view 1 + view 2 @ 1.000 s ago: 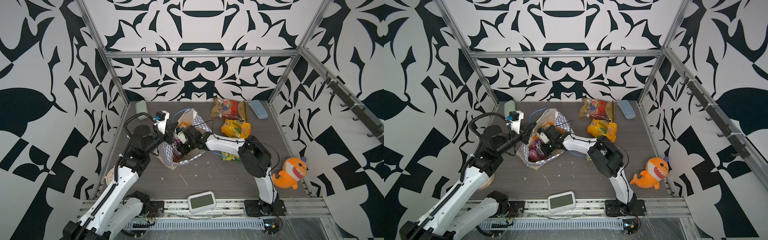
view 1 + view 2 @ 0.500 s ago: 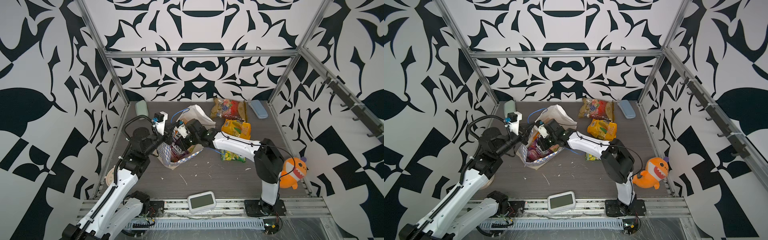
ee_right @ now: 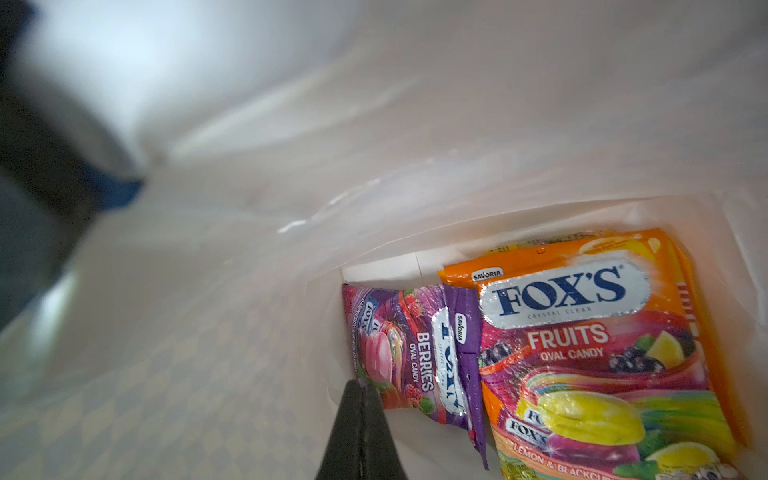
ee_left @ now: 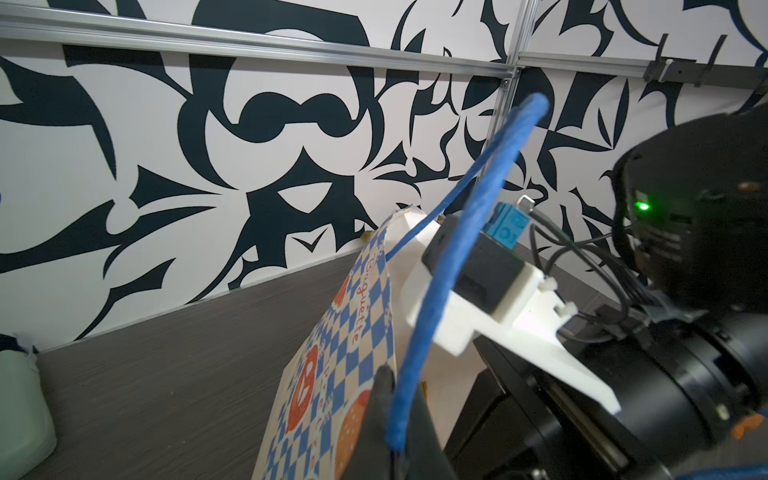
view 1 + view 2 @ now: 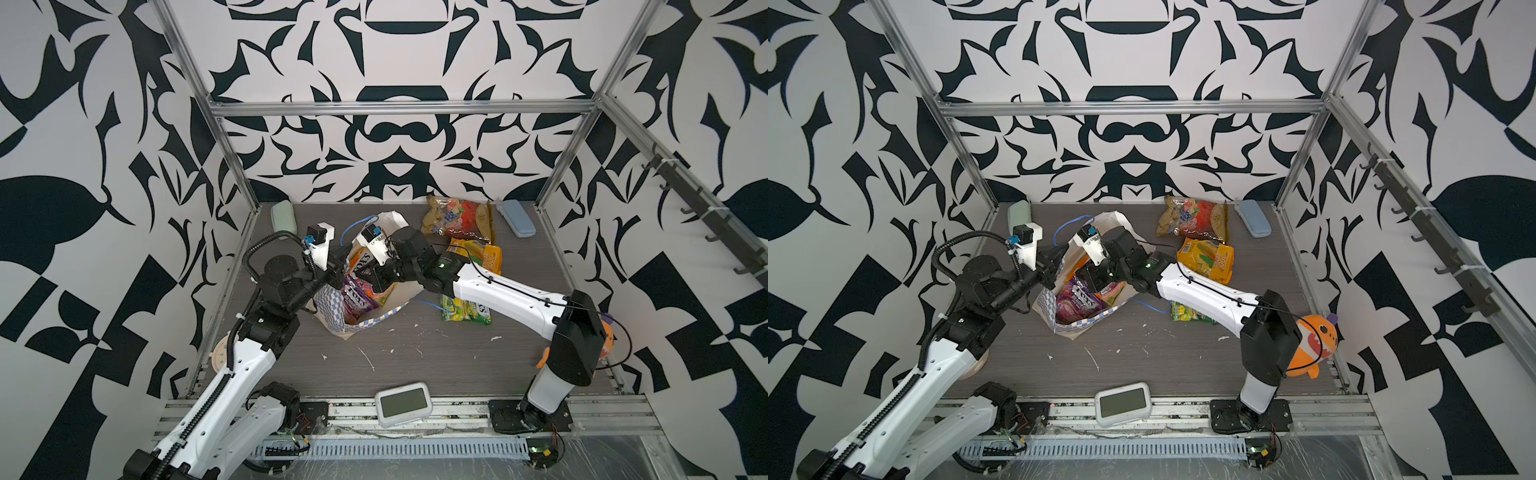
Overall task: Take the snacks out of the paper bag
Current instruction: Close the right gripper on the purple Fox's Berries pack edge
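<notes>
The purple packet's printed side (image 3: pixel 377 352) is next to the shut fingers of my right gripper, so next I move over and pinch its plain seal (image 3: pixel 469 352) beside the orange-pink packet.
The paper bag (image 5: pixel 365 322) stands tilted at mid-table, mouth up, with its checkered band (image 5: pixel 1084 322) toward the front. My left gripper (image 5: pixel 338 272) (image 4: pixel 395 399) is shut on its blue cord handle (image 4: pixel 457 232) and holds that side up. Inside the bag my right gripper (image 5: pixel 374 282) (image 3: pixel 360 384) is shut, tips well above the purple snack packet (image 3: pixel 415 353) (image 5: pixel 355 300). An orange-pink packet (image 3: pixel 582 353) lies beside it. Outside, to the right, lie a red-gold fruit-print bag (image 5: pixel 457 218), a yellow-orange bag (image 5: pixel 478 255) and a green packet (image 5: pixel 465 311).
An orange plush shark (image 5: pixel 1312 340) sits at the right wall behind my right arm. A white timer (image 5: pixel 402 404) rests on the front rail. A green case (image 5: pixel 282 216) and a blue case (image 5: pixel 517 218) lie at the back corners. Paper scraps dot the floor.
My right arm's elbow swung out to the right while its gripper stayed shut in the bag. The bag's white far wall rose and its mouth spread. My left gripper kept hold of the handle.
</notes>
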Tool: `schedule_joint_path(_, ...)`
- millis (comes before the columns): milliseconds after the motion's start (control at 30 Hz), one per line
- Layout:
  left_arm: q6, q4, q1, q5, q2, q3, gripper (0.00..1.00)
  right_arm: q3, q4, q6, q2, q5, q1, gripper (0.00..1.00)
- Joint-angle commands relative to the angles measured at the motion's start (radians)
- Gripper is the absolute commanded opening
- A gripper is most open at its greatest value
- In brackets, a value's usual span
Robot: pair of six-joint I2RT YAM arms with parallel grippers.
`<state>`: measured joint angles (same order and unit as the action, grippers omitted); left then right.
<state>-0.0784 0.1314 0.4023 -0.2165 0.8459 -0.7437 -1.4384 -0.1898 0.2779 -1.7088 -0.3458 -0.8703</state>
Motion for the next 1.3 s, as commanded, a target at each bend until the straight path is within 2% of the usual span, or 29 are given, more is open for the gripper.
schedule_joint_path(0,-0.003,0.042,0.006,-0.102,-0.013,-0.034,0.00,0.011,-0.012,-0.032,0.016,0.066,0.005,0.24)
schedule_joint_path(33,-0.005,0.045,0.007,-0.133,-0.014,-0.033,0.00,0.017,-0.022,-0.047,0.014,0.089,0.005,0.34)
schedule_joint_path(67,-0.006,0.045,0.007,-0.157,-0.015,-0.034,0.00,0.031,-0.014,-0.051,0.009,0.096,0.005,0.40)
schedule_joint_path(200,0.000,0.029,0.007,-0.214,-0.020,-0.035,0.00,0.138,0.084,-0.063,0.001,0.056,-0.005,0.56)
schedule_joint_path(267,-0.003,0.026,0.009,-0.229,-0.026,-0.035,0.00,0.210,0.149,-0.090,0.002,0.065,-0.046,0.56)
schedule_joint_path(400,-0.021,0.045,0.024,-0.280,0.000,-0.032,0.00,0.302,0.208,-0.179,-0.013,0.162,-0.171,0.56)
schedule_joint_path(533,-0.023,0.051,0.055,-0.311,0.029,-0.034,0.00,0.404,0.382,-0.152,-0.035,0.205,-0.213,0.56)
schedule_joint_path(600,-0.020,0.051,0.072,-0.326,0.034,-0.035,0.00,0.412,0.411,-0.179,-0.061,0.221,-0.236,0.56)
schedule_joint_path(733,-0.018,0.032,0.091,-0.343,0.026,-0.037,0.00,0.363,0.357,-0.238,-0.108,0.310,-0.286,0.55)
schedule_joint_path(867,-0.007,0.004,0.094,-0.346,-0.008,-0.024,0.00,0.395,0.388,-0.229,-0.046,0.379,-0.272,0.55)
schedule_joint_path(1033,-0.001,-0.007,0.094,-0.345,-0.036,-0.002,0.00,0.450,0.391,-0.136,0.083,0.285,-0.140,0.55)
schedule_joint_path(1200,0.005,-0.009,0.095,-0.356,-0.023,-0.012,0.00,0.471,0.330,-0.140,0.172,0.327,-0.059,0.55)
schedule_joint_path(1267,0.011,-0.007,0.095,-0.356,-0.017,-0.014,0.00,0.487,0.341,-0.115,0.175,0.287,-0.005,0.55)
